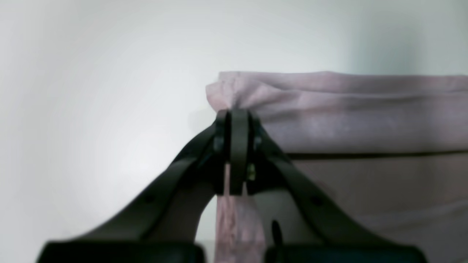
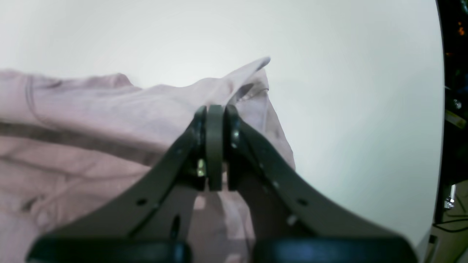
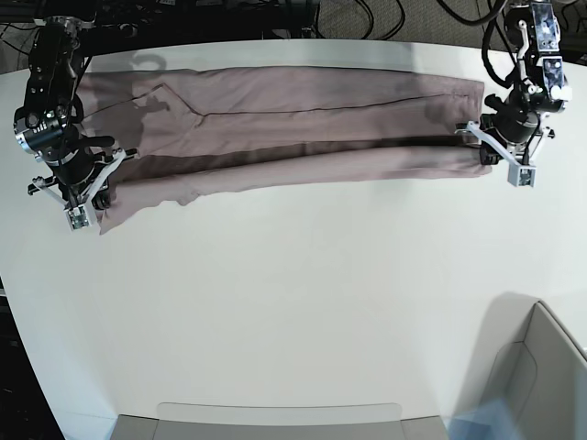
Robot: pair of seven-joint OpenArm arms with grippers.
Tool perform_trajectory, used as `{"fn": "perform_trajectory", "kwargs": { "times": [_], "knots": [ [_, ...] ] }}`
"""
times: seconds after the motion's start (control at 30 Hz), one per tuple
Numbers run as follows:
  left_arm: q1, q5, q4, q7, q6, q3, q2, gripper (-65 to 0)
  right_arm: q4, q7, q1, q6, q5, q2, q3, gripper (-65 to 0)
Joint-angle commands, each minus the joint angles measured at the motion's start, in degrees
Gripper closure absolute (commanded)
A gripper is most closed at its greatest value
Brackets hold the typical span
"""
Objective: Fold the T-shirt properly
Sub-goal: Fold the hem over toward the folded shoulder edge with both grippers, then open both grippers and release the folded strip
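Observation:
The gripped corner [image 3: 471,165] is in line with the T-shirt's short end, so my left gripper should go on laying the corner over the band [image 3: 464,114] until it is flat.
The pink-mauve T-shirt [image 3: 293,119] lies stretched in a long band across the far half of the white table [image 3: 293,293], with its near long edge folded over the rest. My left gripper [image 3: 486,158] is shut on the cloth's right end; in the left wrist view the left gripper [image 1: 238,113] pinches a bunched corner of the T-shirt [image 1: 365,117]. My right gripper [image 3: 103,197] is shut on the left end; in the right wrist view the right gripper [image 2: 215,109] clamps a raised corner of the T-shirt [image 2: 91,120].
A grey bin [image 3: 541,385] stands at the near right corner. A flat grey tray edge [image 3: 275,420] runs along the near table edge. Cables and dark gear [image 3: 275,16] lie beyond the far edge.

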Motion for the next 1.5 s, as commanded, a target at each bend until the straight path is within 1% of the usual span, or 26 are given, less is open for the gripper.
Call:
{"fn": "perform_trajectory", "kwargs": {
  "times": [0.0, 0.13, 0.43, 0.53, 0.7, 0.73, 0.77, 0.8, 0.87, 0.93, 1.03, 1.07, 1.23, 1.37, 1.47],
  "knots": [
    [0.35, -0.24, 1.67, -1.06, -0.03, -0.53, -0.89, 0.0, 1.89, 0.99, -0.51, -0.11, 0.34, 0.72, 0.75, 0.0],
    [2.81, -0.24, 2.55, -1.06, 0.05, -0.53, -0.89, 0.0, 4.26, 0.99, -4.64, -0.11, 0.34, 0.72, 1.89, 0.0],
    [7.38, -0.24, 2.28, -1.15, 0.05, -0.53, -0.8, 0.0, 4.79, 1.07, -13.17, -0.11, 0.34, 0.72, 3.65, 0.0],
    [8.17, -0.24, 2.2, -1.24, 0.05, -0.17, -0.8, 0.0, 4.79, 1.16, -14.93, -0.11, 0.34, 0.72, 3.74, 0.0],
    [8.78, -0.24, 2.28, -1.06, 0.41, -0.09, -0.71, 0.0, 4.79, 1.16, -15.54, -0.11, 0.34, 0.64, 3.39, 0.0],
    [9.05, -0.24, 2.55, -1.06, 0.41, -0.35, -0.71, -1.2, 4.79, 1.16, -15.54, -0.11, 0.34, 0.64, 3.48, 0.0],
    [9.49, -0.24, 2.72, -1.5, 0.23, -0.44, -0.71, -6.2, 4.79, 1.16, -15.54, -0.11, 0.34, 0.64, 3.48, -1.7],
    [9.93, -0.24, 2.72, -1.76, 0.23, -0.44, -0.8, -10.0, 4.7, 1.16, -15.54, -0.11, 0.34, 0.64, 3.56, -5.6],
    [10.45, -0.24, 2.99, -1.76, 0.32, -0.44, -1.06, -14.5, 4.7, 1.25, -15.54, -0.11, 0.34, 0.64, 3.48, -14.4],
    [10.54, -0.24, 3.43, -1.76, 0.41, -0.53, -1.15, -14.7, 4.7, 1.25, -15.54, -0.11, 0.34, 0.64, 3.3, -21.8],
    [10.54, -0.24, 3.43, -1.76, 0.49, -0.53, -1.24, -14.9, 4.61, 1.25, -15.28, -0.11, 0.34, 0.64, 3.21, -28.1],
    [10.45, -0.24, 3.43, -1.76, 0.49, -0.53, -1.24, -14.9, 4.53, 1.25, -15.19, -0.11, 0.34, 0.64, 3.12, -29.1],
    [10.1, -0.51, 3.6, -1.76, 0.49, -0.53, -1.33, -15.1, 4.44, 1.34, -15.11, -0.11, 0.34, 0.72, 3.12, -29.2],
    [7.82, -0.51, 3.43, -1.15, 0.49, -0.53, -1.33, -18.2, 3.47, 1.34, -15.11, -0.11, 0.34, 0.9, 3.12, -29.2],
    [6.59, -0.6, 2.72, -0.89, 0.49, 0.09, -1.33, -18.9, 1.89, 1.34, -13.96, -0.03, 0.34, 0.9, 2.6, -29.2]
  ]
}}
